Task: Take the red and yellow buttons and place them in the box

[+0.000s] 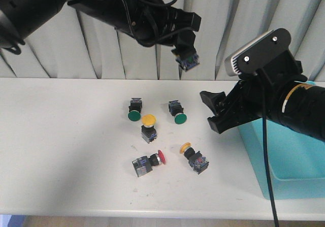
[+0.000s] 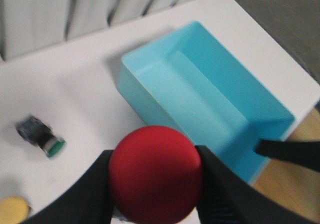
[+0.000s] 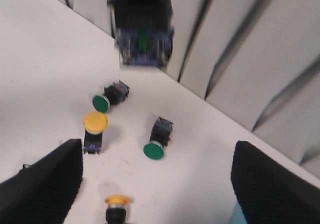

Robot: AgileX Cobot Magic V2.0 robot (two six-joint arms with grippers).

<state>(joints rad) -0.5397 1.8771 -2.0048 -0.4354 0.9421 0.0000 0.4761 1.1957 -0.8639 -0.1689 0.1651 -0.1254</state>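
Note:
With the red button's block body (image 1: pixel 188 61) sticking out free, my left gripper carries on toward my open right gripper and releases once that gripper holds the body.
My left gripper (image 1: pixel 186 53) is high above the table's back, shut on a red button (image 2: pixel 156 173); its block body shows in the front view (image 1: pixel 189 60) and the right wrist view (image 3: pixel 144 36). The light-blue box (image 1: pixel 256 162) stands at the table's right and shows past the held cap in the left wrist view (image 2: pixel 150 91). On the table lie a red button (image 1: pixel 150 162), a yellow button (image 1: pixel 148 126) and another yellow button (image 1: pixel 194 157). My right gripper (image 1: pixel 211 110) is open and empty, just left of the box, fingers (image 3: pixel 45 184) spread wide.
Two green-capped buttons (image 1: pixel 134 109) (image 1: pixel 177 112) lie behind the yellow ones; they also show in the right wrist view (image 3: pixel 111 96) (image 3: pixel 157 143). A pleated curtain (image 1: pixel 218 24) runs behind the table. The table's front edge (image 1: pixel 152 214) is near.

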